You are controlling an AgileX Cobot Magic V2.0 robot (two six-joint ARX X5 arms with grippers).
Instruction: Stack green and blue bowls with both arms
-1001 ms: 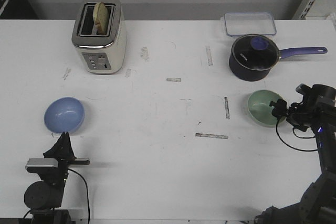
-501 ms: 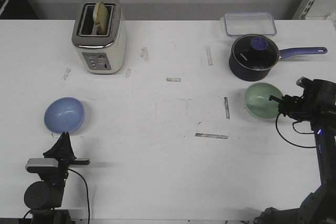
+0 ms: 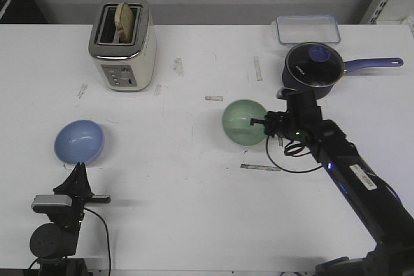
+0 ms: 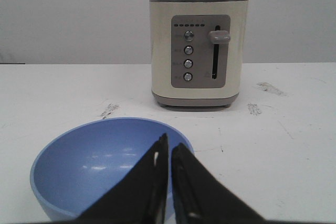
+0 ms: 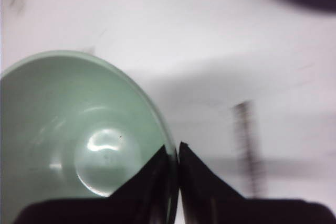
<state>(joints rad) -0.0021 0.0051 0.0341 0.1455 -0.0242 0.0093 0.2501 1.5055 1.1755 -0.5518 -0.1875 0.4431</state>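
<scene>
The green bowl (image 3: pixel 243 123) is open side up and the middle of the table is clear, so the robot's right gripper should go on toward that middle (image 3: pixel 212 143) and let go once the bottom of the bowl sits flat.
The pale green bowl (image 3: pixel 242 122) hangs tilted above the middle of the table, held by its rim. My right gripper (image 3: pixel 262 123) is shut on that rim; the right wrist view shows the jaws (image 5: pixel 174 150) pinching the edge of the green bowl (image 5: pixel 79 140). The light blue bowl (image 3: pixel 79 141) sits upright on the table at the left. My left gripper (image 3: pixel 78 171) is shut and empty just in front of it; in the left wrist view its tips (image 4: pixel 168 148) overlap the blue bowl (image 4: pixel 94 166).
A cream toaster (image 3: pixel 121 43) with bread stands at the back left, also in the left wrist view (image 4: pixel 198 51). A dark blue saucepan (image 3: pixel 312 69) with a long handle and a clear container (image 3: pixel 308 29) stand at the back right, close behind my right arm.
My right arm has carried the green bowl leftward from the table's right side to its middle, lifted and tilted. The left arm and the blue bowl have not moved.
</scene>
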